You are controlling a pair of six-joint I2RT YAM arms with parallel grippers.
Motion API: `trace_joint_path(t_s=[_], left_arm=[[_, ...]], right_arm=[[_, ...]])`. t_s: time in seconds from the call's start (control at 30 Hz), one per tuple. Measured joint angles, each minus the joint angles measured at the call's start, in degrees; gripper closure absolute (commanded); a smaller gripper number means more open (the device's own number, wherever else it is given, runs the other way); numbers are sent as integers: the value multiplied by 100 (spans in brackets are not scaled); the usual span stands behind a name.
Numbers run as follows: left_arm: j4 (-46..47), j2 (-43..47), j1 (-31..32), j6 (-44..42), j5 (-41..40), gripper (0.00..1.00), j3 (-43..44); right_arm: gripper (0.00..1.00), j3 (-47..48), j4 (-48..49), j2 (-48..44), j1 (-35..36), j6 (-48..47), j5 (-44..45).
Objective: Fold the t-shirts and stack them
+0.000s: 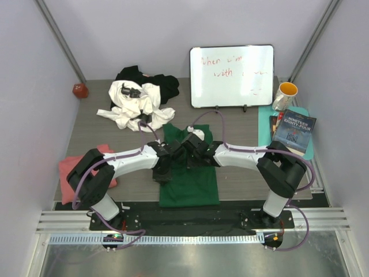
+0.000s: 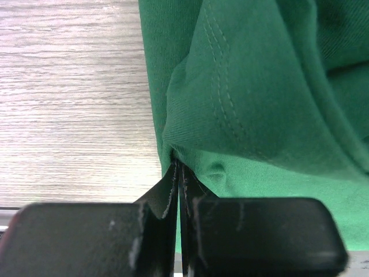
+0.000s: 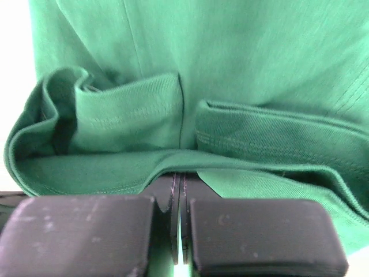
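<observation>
The fold (image 3: 233,163) is inside the dark green t-shirt's side edges, so the robot's right gripper should keep laying it down on the t-shirt's body (image 1: 189,187) and let go there.
A dark green t-shirt (image 1: 190,183) lies partly folded on the table's middle, near the front edge. My left gripper (image 1: 163,172) is shut on its left edge, and the pinched cloth (image 2: 242,104) bunches above the fingertips (image 2: 173,179). My right gripper (image 1: 183,153) is shut on a fold near the shirt's top, where doubled hems (image 3: 173,127) show above the fingertips (image 3: 168,190). A white t-shirt (image 1: 134,105) lies crumpled at the back left over a black one (image 1: 167,85). The salmon pink t-shirt (image 1: 69,167) lies at the left edge, partly under my left arm.
A whiteboard (image 1: 232,76) stands at the back. An orange-lined mug (image 1: 285,95) and a stack of books (image 1: 294,131) sit on a teal mat (image 1: 264,122) at the right. A small red ball (image 1: 80,90) rests at the back left corner.
</observation>
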State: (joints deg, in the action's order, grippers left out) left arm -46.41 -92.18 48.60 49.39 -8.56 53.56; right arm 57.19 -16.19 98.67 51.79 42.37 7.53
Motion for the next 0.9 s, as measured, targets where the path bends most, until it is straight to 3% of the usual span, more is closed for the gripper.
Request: trace_joint_path(t_s=[0.47, 0.53, 0.7, 0.83, 0.9], left_arm=[[-83, 44, 0, -7, -146, 99, -15], [-184, 44, -2, -31, -197, 85, 87], [-400, 48, -162, -188, -363, 60, 586], [-483, 168, -466, -334, -385, 53, 1003], [-492, 382, -608, -396, -341, 45, 1005]], right_arm=[[99, 264, 188, 131, -203, -76, 658], [95, 273, 192, 138, -221, -177, 723], [75, 291, 55, -68, -282, -439, 916], [68, 302, -339, -726, -321, -654, 1054], [59, 293, -586, -1261, -354, -695, 1080]])
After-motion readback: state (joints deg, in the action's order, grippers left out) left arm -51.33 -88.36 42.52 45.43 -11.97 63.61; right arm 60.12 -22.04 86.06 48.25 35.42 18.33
